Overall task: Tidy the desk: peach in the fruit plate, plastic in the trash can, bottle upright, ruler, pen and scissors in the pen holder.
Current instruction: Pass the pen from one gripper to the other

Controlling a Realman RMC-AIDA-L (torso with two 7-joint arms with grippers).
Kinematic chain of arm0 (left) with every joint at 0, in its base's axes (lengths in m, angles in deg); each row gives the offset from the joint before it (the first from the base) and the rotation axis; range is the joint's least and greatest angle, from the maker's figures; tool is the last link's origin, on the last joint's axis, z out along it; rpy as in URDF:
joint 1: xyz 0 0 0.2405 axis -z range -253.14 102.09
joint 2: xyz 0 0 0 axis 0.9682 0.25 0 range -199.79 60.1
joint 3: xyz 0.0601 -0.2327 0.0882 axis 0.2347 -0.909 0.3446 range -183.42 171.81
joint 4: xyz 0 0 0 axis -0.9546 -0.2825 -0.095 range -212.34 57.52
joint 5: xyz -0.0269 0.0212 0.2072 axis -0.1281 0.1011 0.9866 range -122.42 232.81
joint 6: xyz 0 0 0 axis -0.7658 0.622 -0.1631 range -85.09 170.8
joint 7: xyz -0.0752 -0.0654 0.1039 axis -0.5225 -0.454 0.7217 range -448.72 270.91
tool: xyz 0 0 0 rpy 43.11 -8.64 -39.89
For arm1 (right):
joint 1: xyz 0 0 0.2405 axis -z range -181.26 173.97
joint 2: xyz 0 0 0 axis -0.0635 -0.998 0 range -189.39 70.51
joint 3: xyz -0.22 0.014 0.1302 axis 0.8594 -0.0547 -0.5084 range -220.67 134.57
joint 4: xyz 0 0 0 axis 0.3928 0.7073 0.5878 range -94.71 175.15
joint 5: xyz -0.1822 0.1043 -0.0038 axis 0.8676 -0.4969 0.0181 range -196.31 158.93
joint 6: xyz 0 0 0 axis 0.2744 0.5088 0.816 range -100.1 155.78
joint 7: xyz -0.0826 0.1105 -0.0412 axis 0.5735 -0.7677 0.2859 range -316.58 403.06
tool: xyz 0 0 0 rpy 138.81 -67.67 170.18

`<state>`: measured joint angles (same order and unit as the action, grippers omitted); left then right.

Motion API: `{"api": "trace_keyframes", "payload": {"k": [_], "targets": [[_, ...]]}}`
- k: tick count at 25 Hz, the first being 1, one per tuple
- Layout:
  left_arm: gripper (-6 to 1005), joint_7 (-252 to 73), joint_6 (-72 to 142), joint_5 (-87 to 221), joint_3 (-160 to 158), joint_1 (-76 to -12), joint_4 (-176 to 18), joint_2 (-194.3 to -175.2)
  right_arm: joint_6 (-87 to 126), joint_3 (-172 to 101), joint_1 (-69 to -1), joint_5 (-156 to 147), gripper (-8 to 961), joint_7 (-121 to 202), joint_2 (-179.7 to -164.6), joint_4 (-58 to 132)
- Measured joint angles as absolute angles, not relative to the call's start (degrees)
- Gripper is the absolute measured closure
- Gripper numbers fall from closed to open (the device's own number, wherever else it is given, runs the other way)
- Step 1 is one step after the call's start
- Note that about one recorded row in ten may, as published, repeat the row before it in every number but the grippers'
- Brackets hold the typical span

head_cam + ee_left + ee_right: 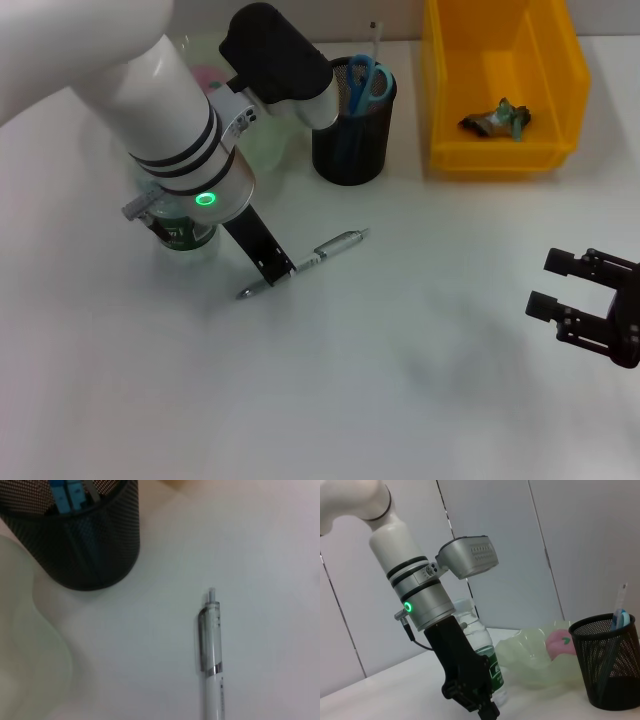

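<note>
The left gripper is closed while the pen's body (326, 250) is still lying flat, so the robot should open it, move it toward the pen's tip and close it lower around the grey grip (256, 288).
A silver pen (335, 245) (211, 650) lies flat on the white table. My left gripper (274, 268) (480, 707) is down at the pen's tip end. Beside it a clear bottle (185, 238) (480, 645) stands upright, half hidden under the left arm. The black mesh pen holder (350, 150) (85, 545) holds blue-handled scissors (365, 80) and a clear ruler (377, 40). A pink peach (559, 642) rests in the pale green fruit plate (265, 140) (530, 660). Crumpled plastic (497, 120) lies inside the yellow trash can (500, 155). My right gripper (590, 300) hovers open at the right edge.
The left arm's white body covers the table's back left corner and part of the fruit plate. A bare white tabletop (400, 380) stretches between the pen and the right gripper.
</note>
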<state>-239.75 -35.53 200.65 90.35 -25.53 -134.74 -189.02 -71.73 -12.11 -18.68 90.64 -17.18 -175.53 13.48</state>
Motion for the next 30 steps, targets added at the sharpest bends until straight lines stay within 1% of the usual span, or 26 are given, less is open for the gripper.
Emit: {"api": "trace_keyframes", "payload": {"k": [7,15,20,25,30], "targets": [[854,-240.3,-34.6,201.0,91.0,-25.3,-134.0,-189.02,-71.7,-11.8,-18.7,90.6,354,-17.0,-175.54,13.5],[622,-240.4,-32.9,201.1,93.7,-25.2,-132.5,-189.02,-71.6,-11.8,-19.1,90.6,358,-16.9,-175.56,13.5],[411,-240.4,-32.6,201.1,94.1,-25.2,-132.0,-189.02,-71.1,-11.7,-19.4,90.6,361,-16.9,-175.65,13.5],[450,-240.3,-32.6,201.1,94.1,-25.2,-132.0,-189.02,-71.0,-11.7,-19.4,90.6,364,-16.9,-175.73,13.5],[465,-240.2,-33.5,201.1,94.1,-24.6,-131.9,-189.02,-71.0,-11.7,-19.4,90.6,367,-17.0,-175.69,13.5]]}}
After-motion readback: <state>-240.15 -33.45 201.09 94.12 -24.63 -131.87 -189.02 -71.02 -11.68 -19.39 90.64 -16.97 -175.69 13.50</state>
